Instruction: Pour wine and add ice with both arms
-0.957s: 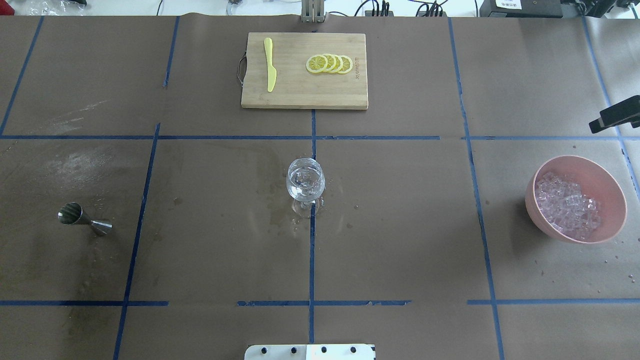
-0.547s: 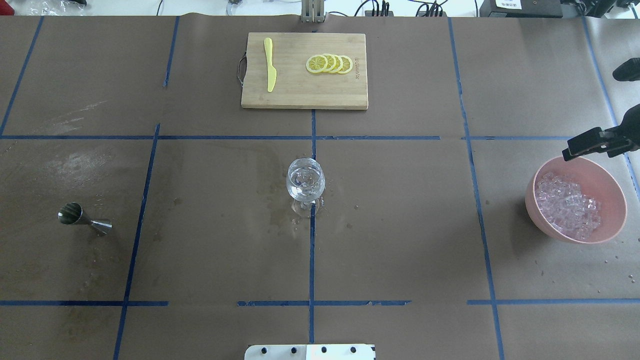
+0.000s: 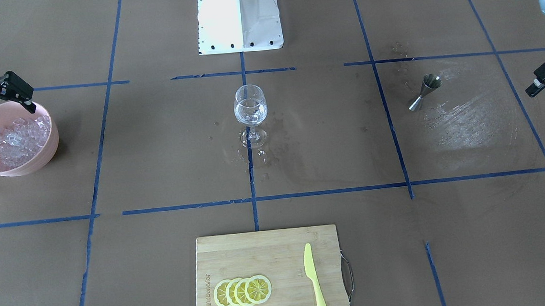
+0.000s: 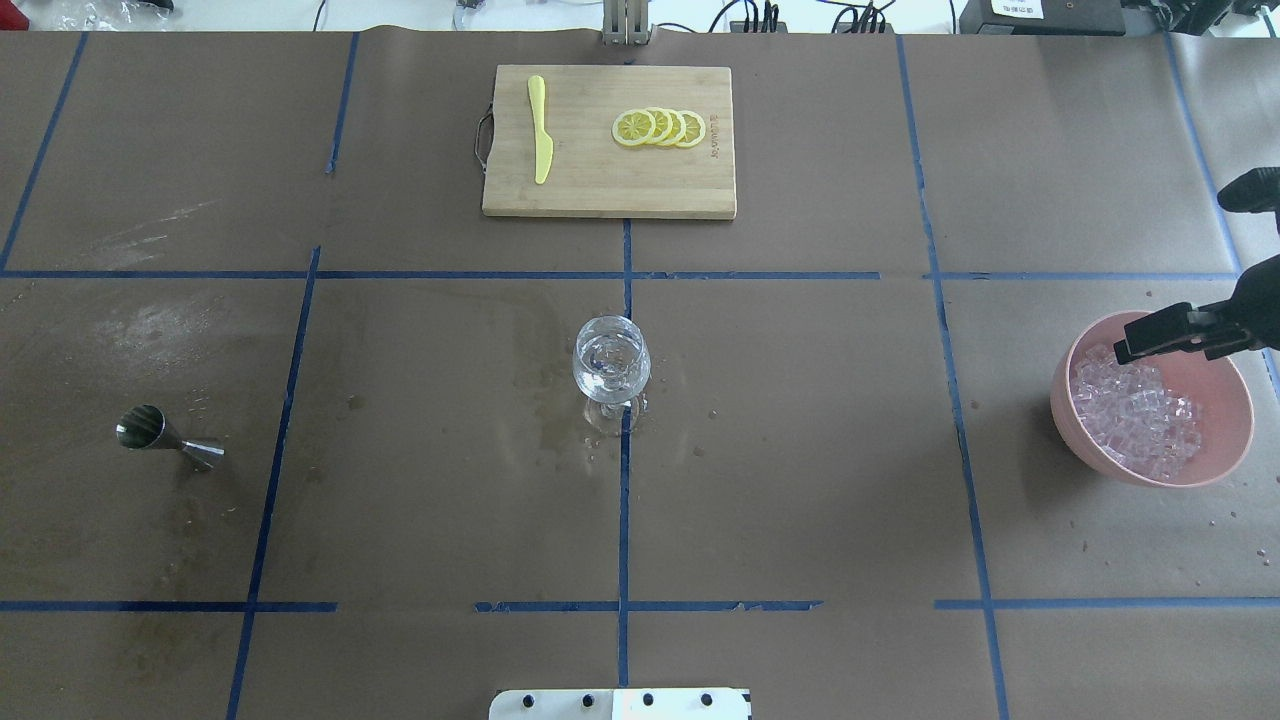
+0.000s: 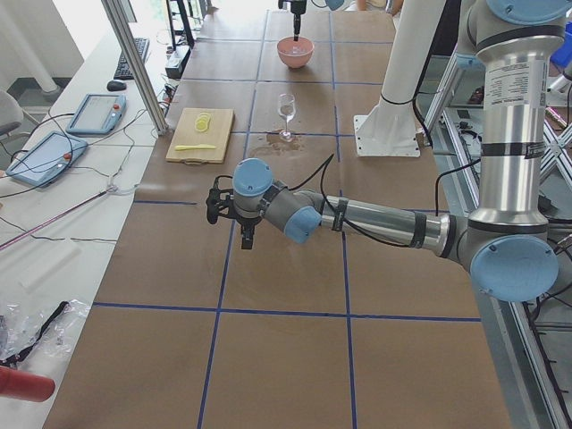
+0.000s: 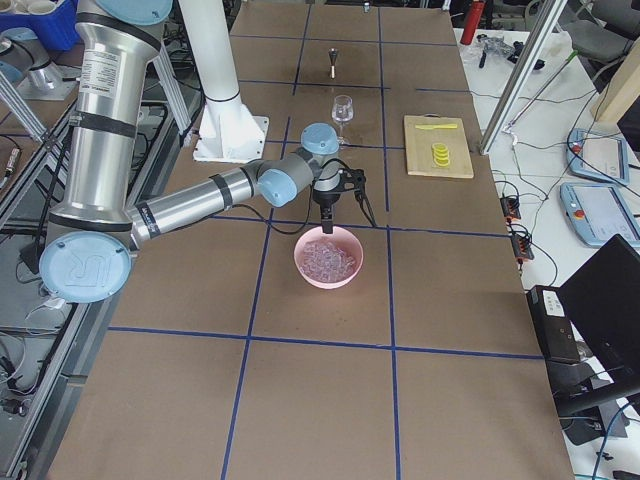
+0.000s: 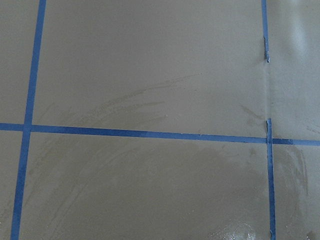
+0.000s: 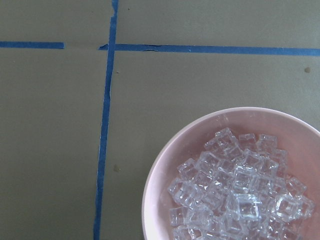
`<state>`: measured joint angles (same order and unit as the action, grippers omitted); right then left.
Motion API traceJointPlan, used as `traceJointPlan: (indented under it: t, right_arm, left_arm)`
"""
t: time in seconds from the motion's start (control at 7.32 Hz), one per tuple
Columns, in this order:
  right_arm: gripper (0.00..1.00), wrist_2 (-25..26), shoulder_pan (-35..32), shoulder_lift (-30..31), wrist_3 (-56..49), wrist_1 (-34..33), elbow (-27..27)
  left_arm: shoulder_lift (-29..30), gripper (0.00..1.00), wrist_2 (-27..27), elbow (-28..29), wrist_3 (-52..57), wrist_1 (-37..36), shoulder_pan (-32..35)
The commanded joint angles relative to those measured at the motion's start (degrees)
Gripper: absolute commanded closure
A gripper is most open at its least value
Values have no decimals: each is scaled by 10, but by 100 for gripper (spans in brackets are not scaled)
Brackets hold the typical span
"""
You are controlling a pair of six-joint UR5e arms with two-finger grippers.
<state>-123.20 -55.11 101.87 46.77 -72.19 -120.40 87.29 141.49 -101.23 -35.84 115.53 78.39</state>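
Observation:
The clear ice [image 3: 21, 141] I grip will come away from the heap and leave the rest behind when I lift, because gaps show [image 8: 231, 186] between the cubes.
A heap of clear ice [image 4: 1140, 415] fills a pink bowl [image 4: 1062, 400] at the table's right. My right gripper [image 4: 1165, 350] hangs open and empty over the bowl's far rim, above the ice; it also shows in the front view [image 3: 8, 112]. The right wrist view looks down on the ice [image 8: 235, 195] and the bowl's rim [image 8: 160, 170]. A stemmed glass [image 4: 611, 360] stands upright at the table's middle with something clear in it. My left gripper [image 3: 544, 91] looks open and empty, over the table's left side beyond the steel jigger [image 4: 165, 437].
A wooden cutting board [image 4: 700, 195] at the far middle holds lemon slices [image 4: 660, 128] and a yellow knife [image 4: 540, 130]. The white base block [image 4: 620, 704] is at the near edge. Wet marks lie around the glass and near the jigger.
My right gripper has come in from the right edge and moved toward me, from beyond the bowl to over its far rim. Nothing else has moved.

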Motion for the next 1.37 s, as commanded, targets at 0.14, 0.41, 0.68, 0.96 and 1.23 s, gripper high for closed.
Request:
traceJointPlan:
  t: [0.14,0.41,0.68,0.96,1.23]
  right_arm:
    - [1,10,11,32,26,128,95]
    - [6,13,12,30,34,151,109]
    - [9,14,14,27,28,152,116]
    - [11,16,21,14,28,152,121]
    - [15,24,32,11,27,152,128]
  left_arm:
    - [1,0,-1,-8,-3,2,0]
    - [1,0,-2,-16,-2,2,0]
    - [-1,0,-20,-20,-3,2,0]
    - [-5,0,-20,-19,-1,3,-1]
    - [-6,0,-20,-18,1,3,-2]
